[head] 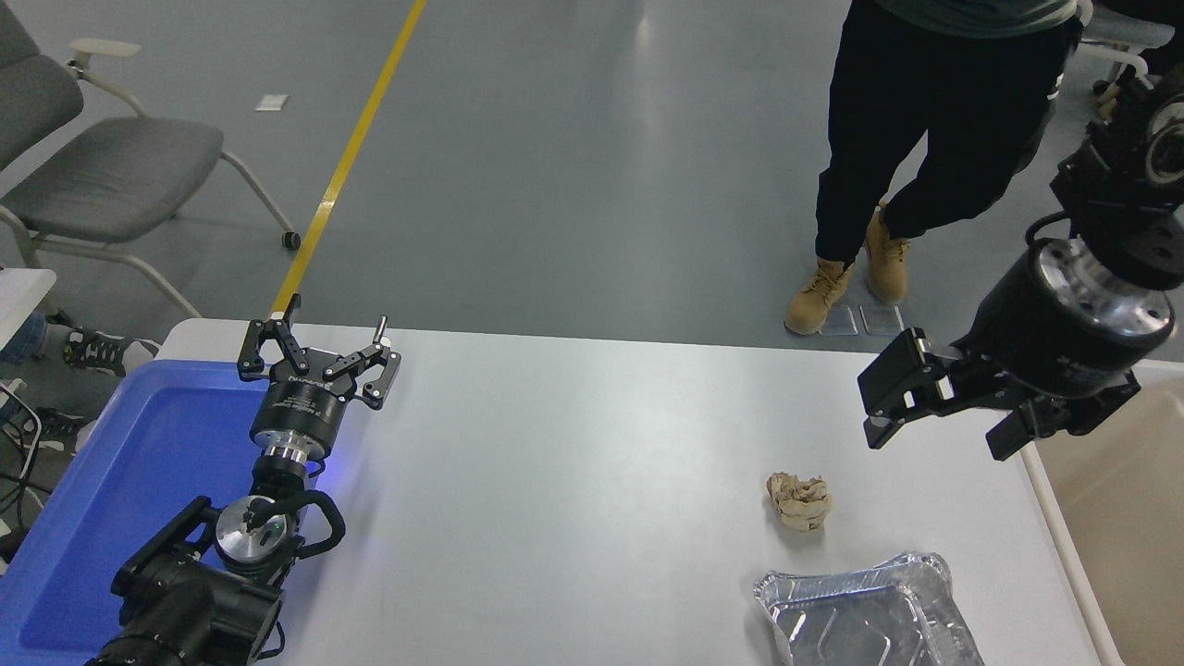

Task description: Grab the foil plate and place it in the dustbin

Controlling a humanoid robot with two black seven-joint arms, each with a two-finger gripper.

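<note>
The foil plate (863, 627) has a rolled rim (849, 582) around its raised sides, so it will mostly keep its open tray shape when I carry it to the dustbin.
The foil plate (865, 615), a shiny silver tray with a rolled rim, lies on the white table (573, 481) at the bottom right, partly cut off by the picture's edge. The dustbin (1124, 518), beige inside with an off-white rim, stands off the table's right edge. My right gripper (939, 439) is open and empty, hanging above the table's right side, up and to the right of the foil plate and apart from it. My left gripper (319, 347) is open and parked at the table's far left corner.
A crumpled beige paper wad (799, 500) lies just above the foil plate. A blue plastic tray (120, 481) sits at the left under my left arm. A person in dark trousers and tan boots (837, 277) stands beyond the table's far edge. A grey chair (102, 176) stands at upper left.
</note>
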